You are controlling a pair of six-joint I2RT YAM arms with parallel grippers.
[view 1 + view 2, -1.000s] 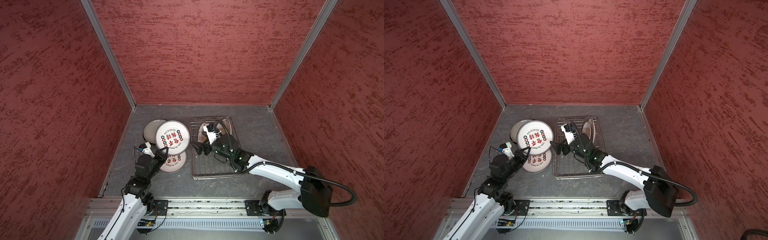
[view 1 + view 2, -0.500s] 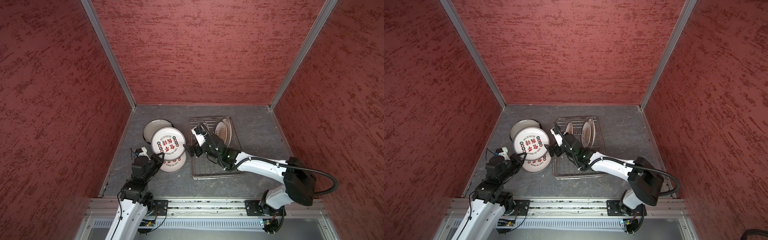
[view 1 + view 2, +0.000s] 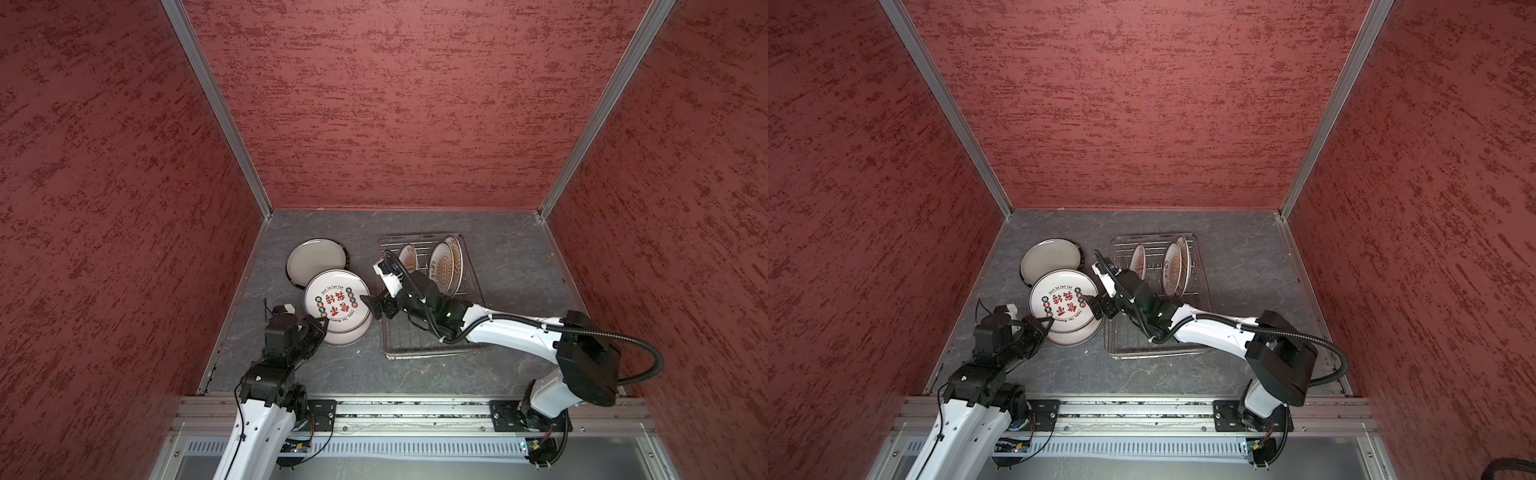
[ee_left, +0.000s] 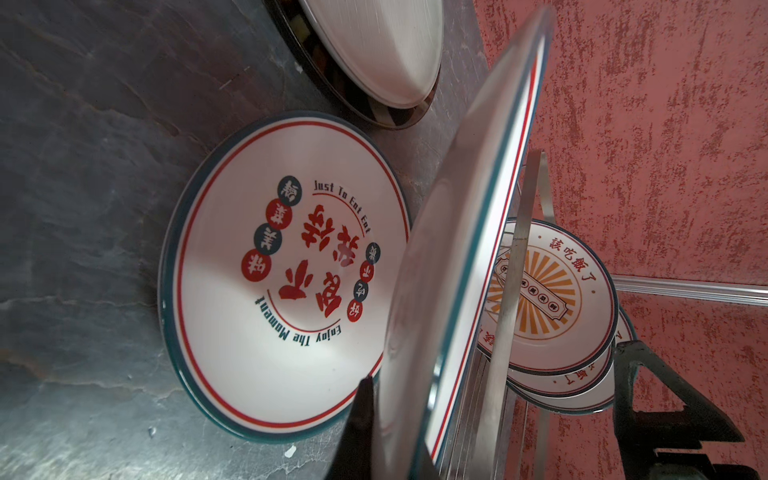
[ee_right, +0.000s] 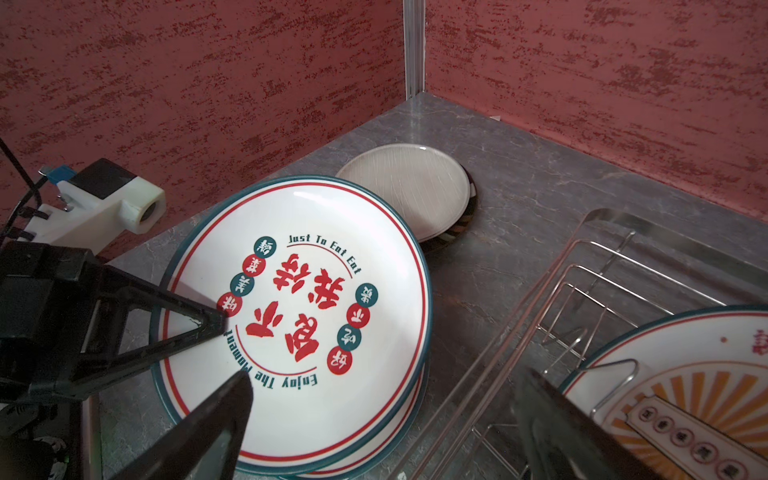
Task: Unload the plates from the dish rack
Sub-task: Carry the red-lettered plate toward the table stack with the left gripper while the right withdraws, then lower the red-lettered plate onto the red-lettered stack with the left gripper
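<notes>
The upper red-character plate (image 3: 336,299) is hanging face up over the matching plate (image 3: 350,336), so my left gripper should go on lowering it until it rests there, and then let go.
A white plate with red characters (image 3: 336,301) (image 3: 1063,305) (image 5: 324,299) hangs slightly tilted just over a matching plate (image 3: 355,334) (image 4: 282,274) that lies flat on the table. My left gripper (image 3: 320,324) (image 3: 1046,324) (image 4: 395,415) is shut on the near rim of the upper plate (image 4: 457,249). My right gripper (image 3: 372,305) (image 3: 1096,306) (image 5: 386,415) is open and holds nothing, between this plate's right edge and the dish rack (image 3: 432,353) (image 3: 1154,353) (image 5: 582,291). Three sunburst plates (image 3: 442,264) (image 3: 1173,266) (image 4: 552,299) (image 5: 685,395) stand upright in the rack.
An off-white plate (image 3: 316,259) (image 3: 1050,259) (image 5: 407,195) lies on a dark-rimmed plate (image 4: 374,116) at the back left, just behind the red-character plates. Red walls close in the grey table (image 3: 519,270) on three sides.
My left gripper has lowered the red-character plate toward the matching plate on the table. The right arm has swung left from over the rack to the plate's right edge.
</notes>
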